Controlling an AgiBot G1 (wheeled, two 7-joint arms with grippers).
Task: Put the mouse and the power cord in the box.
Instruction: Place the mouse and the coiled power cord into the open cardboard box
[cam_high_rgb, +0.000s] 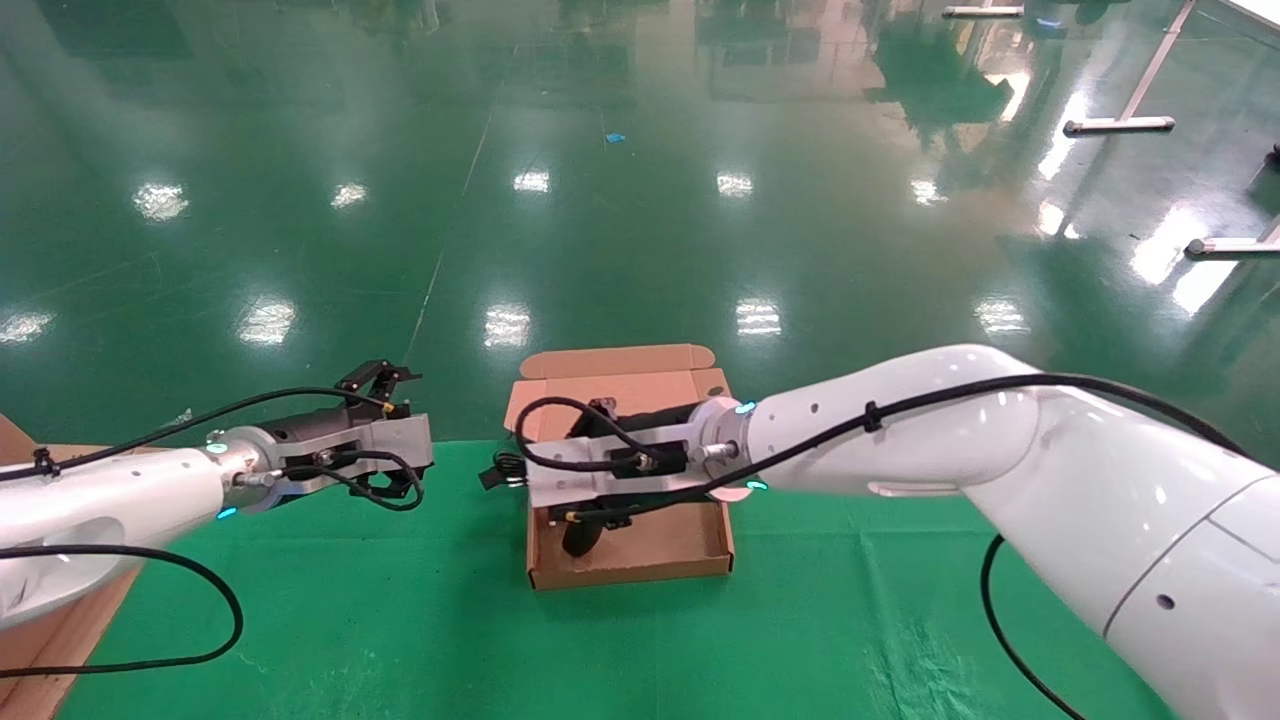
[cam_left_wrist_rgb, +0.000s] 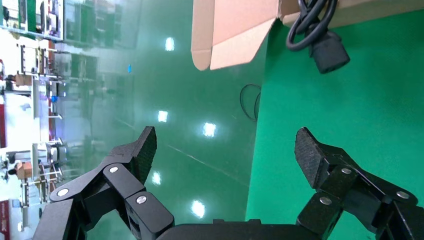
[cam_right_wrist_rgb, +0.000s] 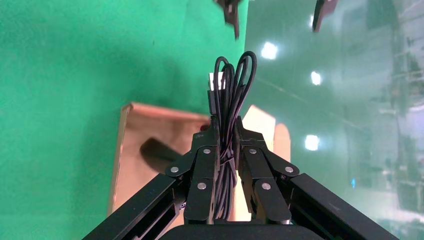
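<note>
The power cord's plug (cam_high_rgb: 493, 476) is hanging over the side of the box, so the robot's right gripper should put the mouse's wire inside (cam_high_rgb: 660, 546) before the left gripper tucks the plug in.
The brown cardboard box (cam_high_rgb: 660, 552) lies open on the green cloth, its lid (cam_left_wrist_rgb: 235, 30) folded back over the far edge. My right gripper (cam_high_rgb: 528, 470) hovers over the box's left side, shut on a bundle of the mouse's thin black wire (cam_right_wrist_rgb: 227, 90), whose loops and metal plug stick out past the fingertips (cam_right_wrist_rgb: 226, 122). The mouse's body is hidden. The thick power cord (cam_left_wrist_rgb: 305, 22) hangs over the box's left wall, its chunky plug (cam_left_wrist_rgb: 327, 50) above the cloth. A dark oblong shape (cam_right_wrist_rgb: 157, 150) rests inside the box. My left gripper (cam_high_rgb: 415, 435) hangs open and empty, left of the box.
The green cloth (cam_high_rgb: 400, 620) ends at a far edge just behind the box, with glossy green floor beyond. A larger brown cardboard piece (cam_high_rgb: 40, 640) sits at the left border under my left arm. A thin black wire loop (cam_left_wrist_rgb: 250, 100) shows at the cloth's far edge.
</note>
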